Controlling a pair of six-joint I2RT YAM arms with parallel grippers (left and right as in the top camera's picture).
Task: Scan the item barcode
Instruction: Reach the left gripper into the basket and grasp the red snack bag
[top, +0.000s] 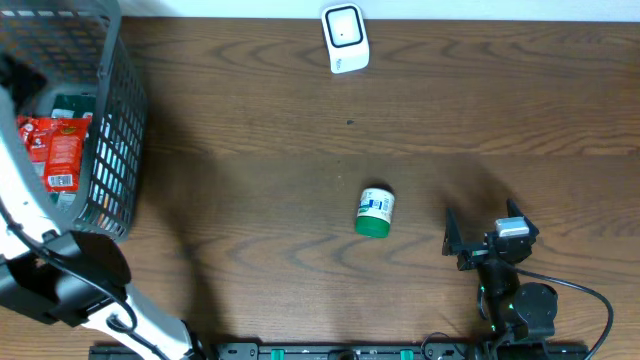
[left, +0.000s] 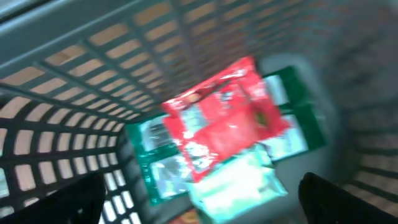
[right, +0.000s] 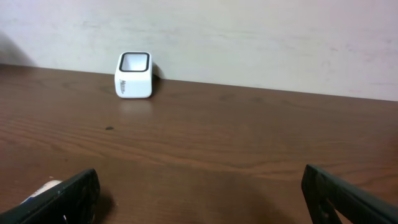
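Note:
My left gripper should keep lowering its open fingers and close on the packet's body (top: 64, 158), with the red packet lying uppermost (top: 68, 135) on the green packs.
A small white jar with a green lid (top: 376, 212) lies on its side mid-table; the right wrist view catches only a sliver of it (right: 40, 189) at lower left. The white scanner (top: 345, 38) stands at the table's far edge, seen also in the right wrist view (right: 134, 74). My right gripper (top: 485, 235) rests open and empty right of the jar, its jaws wide (right: 202, 199). My left gripper (left: 205, 208) hangs open inside the grey basket (top: 112, 130), above a red packet (left: 227, 118) and a pale teal pack (left: 239, 183), touching neither.
The basket's lattice walls (left: 93, 74) surround the left gripper. Green packs (left: 298, 118) lie under the red packet (top: 55, 145). A pale wall rises behind the scanner. The left arm's white link (top: 25, 215) crosses the basket's near side.

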